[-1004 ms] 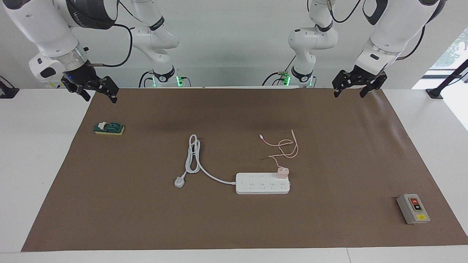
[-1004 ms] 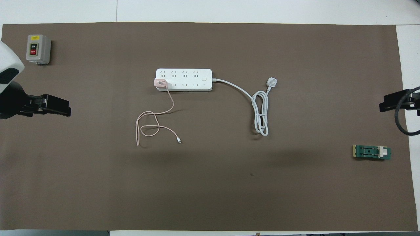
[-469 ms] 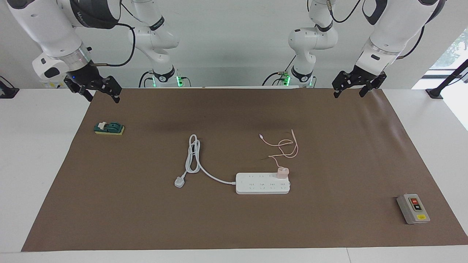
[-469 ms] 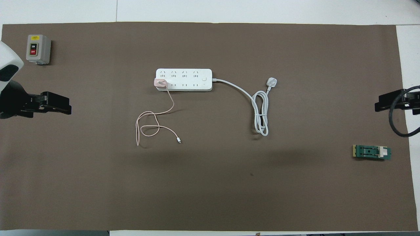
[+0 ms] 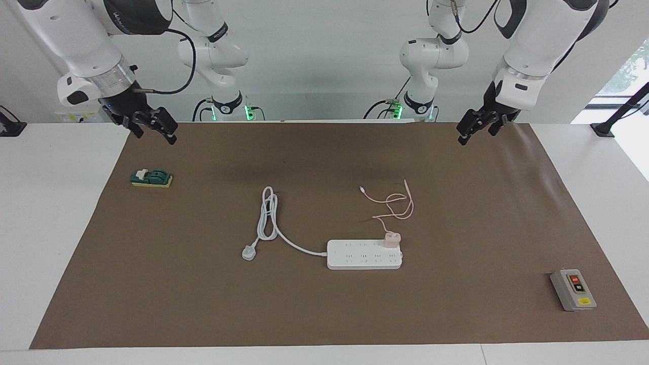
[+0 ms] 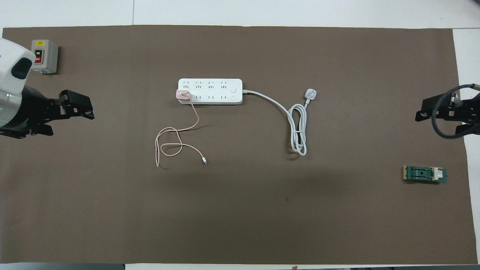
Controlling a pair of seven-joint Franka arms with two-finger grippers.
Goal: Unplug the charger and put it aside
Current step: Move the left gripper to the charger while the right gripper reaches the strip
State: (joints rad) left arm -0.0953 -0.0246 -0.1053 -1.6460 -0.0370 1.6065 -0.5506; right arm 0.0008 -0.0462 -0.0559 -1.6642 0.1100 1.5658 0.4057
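Observation:
The thin pink cable is lying in slack loops (image 6: 158, 143), so when I carry the charger to the side, the loops will open while its free tip (image 6: 204, 160) stays where it is.
The charger (image 5: 392, 239), a small pale pink cube, sits plugged into the end socket of the white power strip (image 5: 364, 254) at the left arm's end of the strip. It also shows in the overhead view (image 6: 183, 96), on the strip (image 6: 210, 91). Its thin pink cable (image 5: 395, 203) curls on the mat nearer to the robots (image 6: 168, 144). My left gripper (image 5: 475, 137) hangs open and empty over the mat's edge at its own end (image 6: 84, 112). My right gripper (image 5: 155, 137) hangs open and empty over the mat's other end (image 6: 422, 114). Both are well apart from the charger.
The strip's white cord (image 5: 268, 218) and plug (image 5: 248, 252) lie toward the right arm's end. A grey switch box (image 5: 573, 290) stands at the mat's corner farthest from the robots, at the left arm's end. A green block (image 5: 151, 178) lies under the right gripper's side.
Both grippers have moved a little inward over the mat toward the middle. The left wrist has turned. The charger, strip and cords have not moved.

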